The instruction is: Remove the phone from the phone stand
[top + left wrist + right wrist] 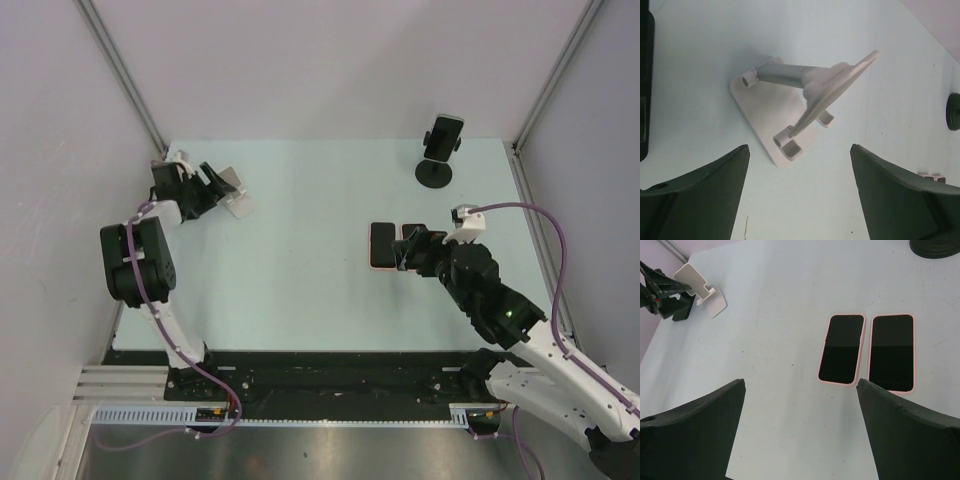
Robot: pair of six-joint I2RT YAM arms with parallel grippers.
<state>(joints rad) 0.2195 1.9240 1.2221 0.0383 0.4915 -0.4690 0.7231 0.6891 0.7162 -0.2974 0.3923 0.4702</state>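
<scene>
The white stand's base is crooked next to my left gripper, so next I swing that gripper across to the stand's upright plate and turn the stand straight.
A phone sits upright in a black stand with a round base at the back right of the table. Two phones in pink cases lie flat side by side, one to the left of the other. My right gripper is open and empty, held just short of them; in the top view it covers part of the right one. A white stand holds nothing. My left gripper is open and empty right in front of it, at the table's left.
The table is pale green, with grey walls on three sides. The white stand and my left gripper show at the top left of the right wrist view. The black stand's base shows at its top right.
</scene>
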